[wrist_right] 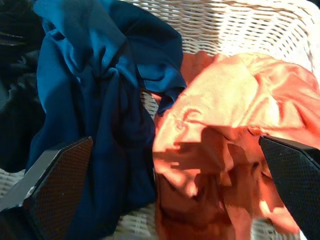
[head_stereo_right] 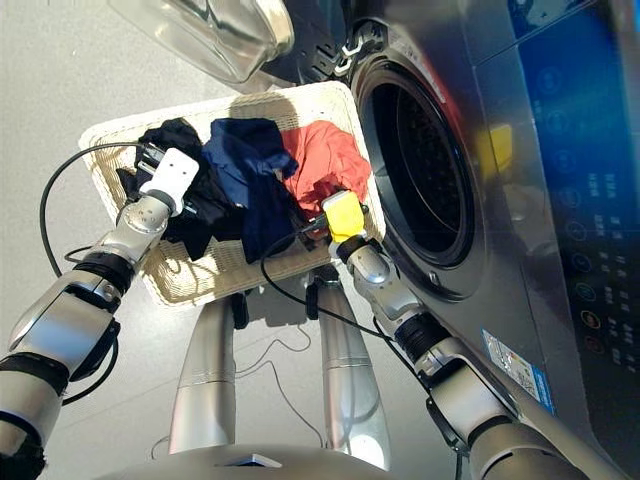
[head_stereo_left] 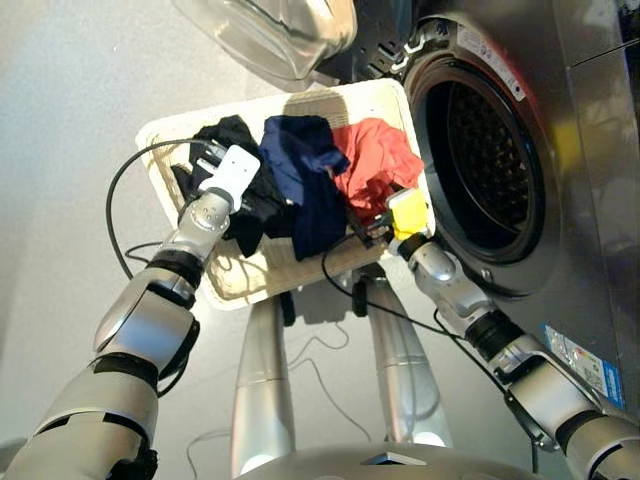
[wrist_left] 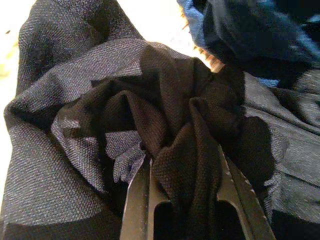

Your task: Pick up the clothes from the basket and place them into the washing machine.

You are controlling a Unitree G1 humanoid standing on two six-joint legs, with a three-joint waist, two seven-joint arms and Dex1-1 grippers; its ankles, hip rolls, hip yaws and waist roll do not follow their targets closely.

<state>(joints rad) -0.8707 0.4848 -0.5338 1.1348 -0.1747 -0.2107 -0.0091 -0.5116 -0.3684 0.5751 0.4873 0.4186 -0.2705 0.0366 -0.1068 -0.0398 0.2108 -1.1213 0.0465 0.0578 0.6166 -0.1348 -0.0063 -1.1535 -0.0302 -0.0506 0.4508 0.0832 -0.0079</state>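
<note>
My left gripper will bring up the black garment and leave the navy blue and coral-red garments [head_stereo_left: 299,185] behind when it lifts, because only the black cloth is caught between its fingers.
The cream-white woven basket [head_stereo_left: 385,95] lies on the floor in front of the washing machine [head_stereo_left: 575,150]. The machine's round drum hole [head_stereo_left: 490,170] is open. Three clothes lie in the basket: a black one [head_stereo_left: 233,133] on the left, a navy blue one [head_stereo_left: 300,160] in the middle and a coral-red one [head_stereo_left: 375,160] nearest the drum. My left gripper [wrist_left: 182,162] is sunk into the black garment [wrist_left: 170,115], shut on a bunched fold of it. My right gripper [wrist_right: 175,190] stands wide open just above the coral-red garment [wrist_right: 225,110], beside the navy one [wrist_right: 100,75].
The glass porthole door [head_stereo_left: 270,35] is swung open above the basket's far side. A black cable [head_stereo_left: 113,205] loops over the basket's left rim and across the floor. Another cable [head_stereo_left: 335,280] hangs from my right wrist. Grey floor [head_stereo_left: 60,100] lies left of the basket.
</note>
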